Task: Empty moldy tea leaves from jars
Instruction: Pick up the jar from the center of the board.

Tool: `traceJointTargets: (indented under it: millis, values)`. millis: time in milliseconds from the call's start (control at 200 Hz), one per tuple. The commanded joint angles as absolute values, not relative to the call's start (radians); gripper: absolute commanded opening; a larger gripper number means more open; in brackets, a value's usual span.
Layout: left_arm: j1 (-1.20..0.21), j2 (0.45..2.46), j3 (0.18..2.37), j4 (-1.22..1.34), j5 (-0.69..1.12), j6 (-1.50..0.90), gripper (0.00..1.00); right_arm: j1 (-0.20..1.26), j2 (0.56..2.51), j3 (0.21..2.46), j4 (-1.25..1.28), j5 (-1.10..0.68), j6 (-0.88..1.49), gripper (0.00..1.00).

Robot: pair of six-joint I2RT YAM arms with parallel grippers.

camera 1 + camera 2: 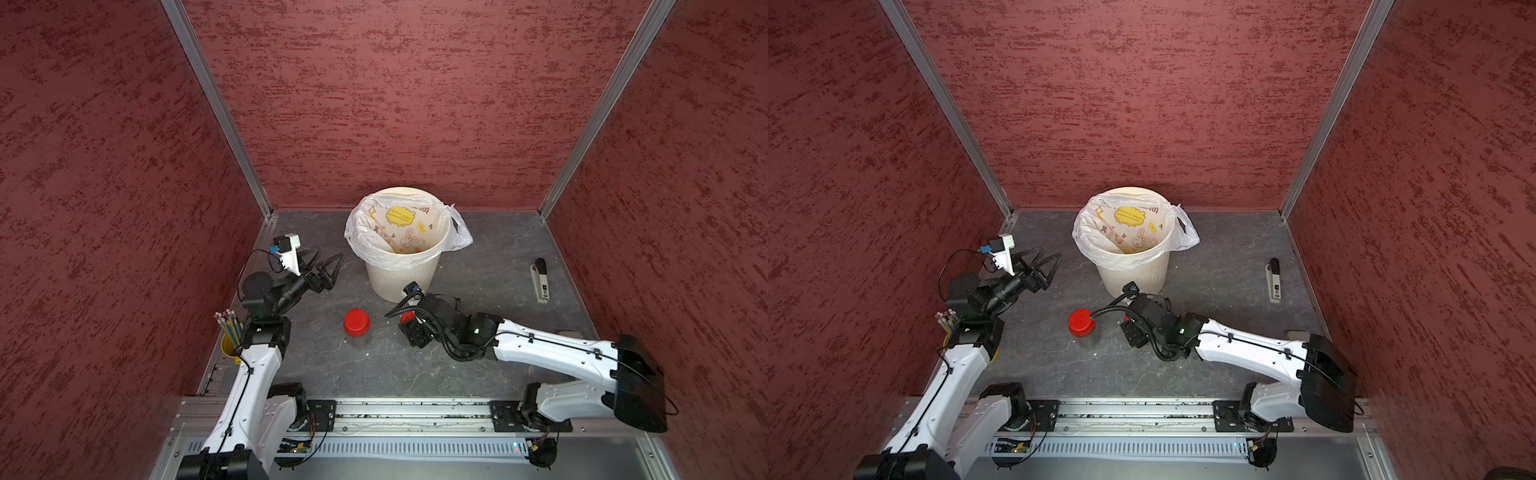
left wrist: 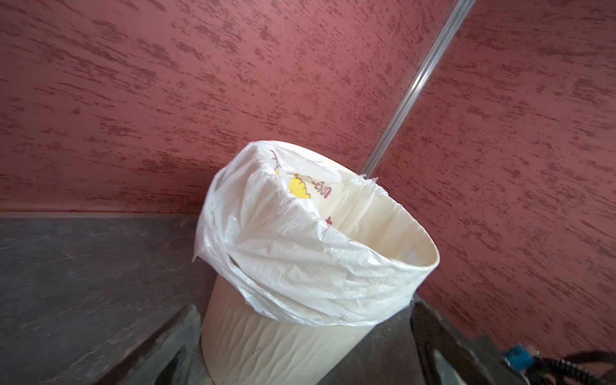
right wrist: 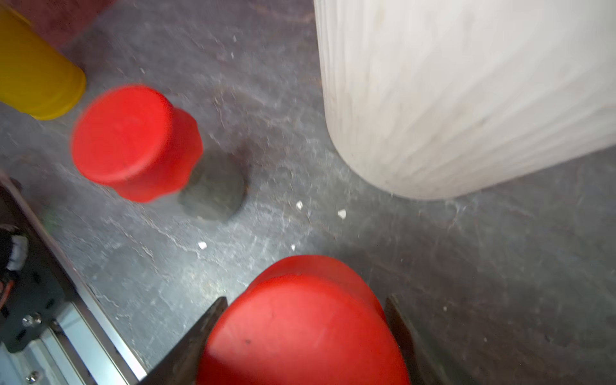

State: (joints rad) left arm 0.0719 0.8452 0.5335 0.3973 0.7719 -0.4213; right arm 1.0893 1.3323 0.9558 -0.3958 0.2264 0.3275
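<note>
The fingers of the robot's right gripper are on the held jar's red cap (image 1: 407, 316), so the open left gripper should keep going toward the held jar's body and close there.
One jar (image 1: 356, 323) (image 1: 1080, 322) with a red cap stands upright in mid-floor, alone; in the right wrist view this jar (image 3: 133, 143) shows a clear body. A second jar (image 3: 300, 333) sits between the fingers of my right gripper (image 3: 305, 300), which is shut on its red cap just in front of the bin. From above only a sliver of that cap (image 1: 407, 316) shows under the right gripper (image 1: 409, 322). My left gripper (image 1: 328, 266) (image 2: 305, 313) is open and empty, left of the bin. The moldy tea leaves are hidden.
The cream ribbed bin (image 1: 395, 286) (image 2: 266, 350) (image 3: 450, 100) with a white bag stands at the back centre. A stapler (image 1: 540, 282) lies at the right. A yellow cup of pencils (image 1: 228, 345) (image 3: 33, 76) is beside the left arm. White crumbs dot the floor.
</note>
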Motion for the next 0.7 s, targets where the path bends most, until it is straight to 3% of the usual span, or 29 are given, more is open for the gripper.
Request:
traceJointTargets:
  millis: [0,356,696]
  values:
    - [0.028,0.864,0.563,0.44,0.906,-0.394,1.0,1.079,1.298,1.05,-0.465,0.267,0.306,0.59]
    - [-0.106,0.848,0.537,0.506,0.894,-0.295,1.0,0.959,1.271,1.242,-0.582,0.151,0.202,0.56]
    - [-0.288,0.836,0.555,0.239,0.761,0.049,0.99,0.867,1.292,1.365,-0.617,0.009,0.093,0.55]
